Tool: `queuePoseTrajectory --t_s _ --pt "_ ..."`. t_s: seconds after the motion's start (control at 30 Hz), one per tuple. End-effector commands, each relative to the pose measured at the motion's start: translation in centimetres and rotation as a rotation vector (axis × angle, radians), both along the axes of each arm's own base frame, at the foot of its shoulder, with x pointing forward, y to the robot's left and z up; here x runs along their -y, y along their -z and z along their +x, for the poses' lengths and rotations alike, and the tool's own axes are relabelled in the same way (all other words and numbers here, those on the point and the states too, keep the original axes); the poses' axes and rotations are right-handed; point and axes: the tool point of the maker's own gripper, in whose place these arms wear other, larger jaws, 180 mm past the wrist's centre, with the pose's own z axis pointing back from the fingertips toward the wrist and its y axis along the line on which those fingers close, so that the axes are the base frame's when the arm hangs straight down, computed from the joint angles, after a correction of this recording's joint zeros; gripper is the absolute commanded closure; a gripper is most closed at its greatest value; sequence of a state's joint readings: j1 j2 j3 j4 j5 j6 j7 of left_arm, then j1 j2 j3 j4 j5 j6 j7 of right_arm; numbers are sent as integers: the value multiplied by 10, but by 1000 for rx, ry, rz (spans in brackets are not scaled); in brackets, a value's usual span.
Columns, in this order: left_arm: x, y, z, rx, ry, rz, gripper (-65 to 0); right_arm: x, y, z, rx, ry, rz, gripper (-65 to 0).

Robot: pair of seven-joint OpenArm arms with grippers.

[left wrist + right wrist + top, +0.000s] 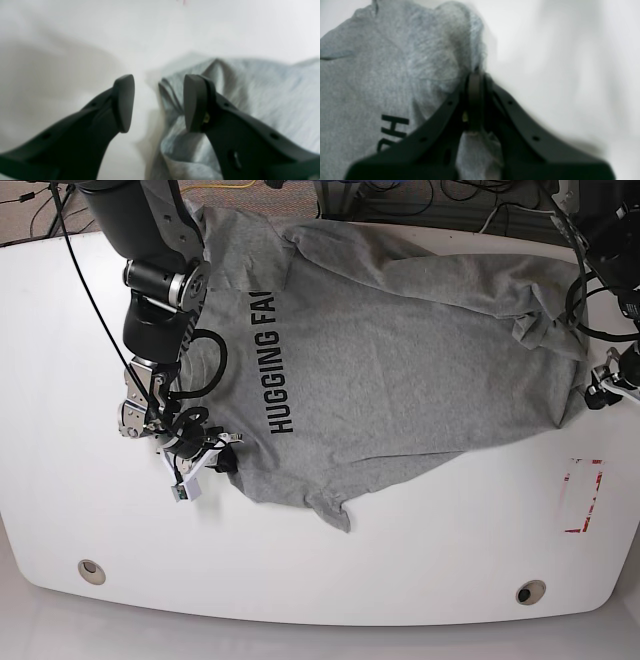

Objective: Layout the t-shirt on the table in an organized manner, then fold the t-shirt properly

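Note:
My right gripper is on a far corner of the t-shirt with the edge nearest my base folded over, so my left gripper should pinch the opposite corner [571, 416] before both shake it open.
The light grey t-shirt [400, 350] lies spread over the back half of the white table [350, 580], black lettering up and a few folds along its edges. My right gripper [218, 458] is shut on the shirt's edge at the base view's left. In the right wrist view the jaws [475, 77] pinch a ridge of grey fabric [382, 62]. My left gripper [160, 103] stands open at the shirt's opposite edge [592, 388]. One finger [195, 102] is over the crumpled fabric [262, 100] and the other [125, 102] over bare table [75, 37].
Two round grey grommet holes [91, 571] [530, 592] sit near the table's front edge. A red-outlined rectangle [583, 495] is marked at the front right. Dark cables [450, 205] run behind the table's back edge.

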State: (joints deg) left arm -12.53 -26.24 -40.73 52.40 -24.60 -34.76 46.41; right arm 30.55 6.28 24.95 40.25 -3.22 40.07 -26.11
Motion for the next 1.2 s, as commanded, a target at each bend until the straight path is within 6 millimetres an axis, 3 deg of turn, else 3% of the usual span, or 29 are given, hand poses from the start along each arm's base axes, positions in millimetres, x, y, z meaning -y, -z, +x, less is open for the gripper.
queuePoseTrajectory --t_s 0.0,0.2,0.47,0.8,0.9,1.1,1.17 --pt "-7 -12 8 35 2 16 -300 9 -10 6 29 6 -31 0" --pt "-3 -8 8 29 7 9 -300 14 -12 3 40 10 -45 0" --pt "14 16 3 -7 2 -61 -300 15 -9 0 34 11 -48 0" --pt "33 29 20 -27 1 -163 -287 16 -8 -1 32 12 -49 0" --pt "38 29 23 -36 25 -154 -226 16 -8 -1 32 12 -49 0" --pt "42 31 24 -45 43 -148 -32 16 -8 -1 32 12 -49 0" --pt "42 31 23 -46 43 -148 -19 16 -8 -1 32 12 -49 0"
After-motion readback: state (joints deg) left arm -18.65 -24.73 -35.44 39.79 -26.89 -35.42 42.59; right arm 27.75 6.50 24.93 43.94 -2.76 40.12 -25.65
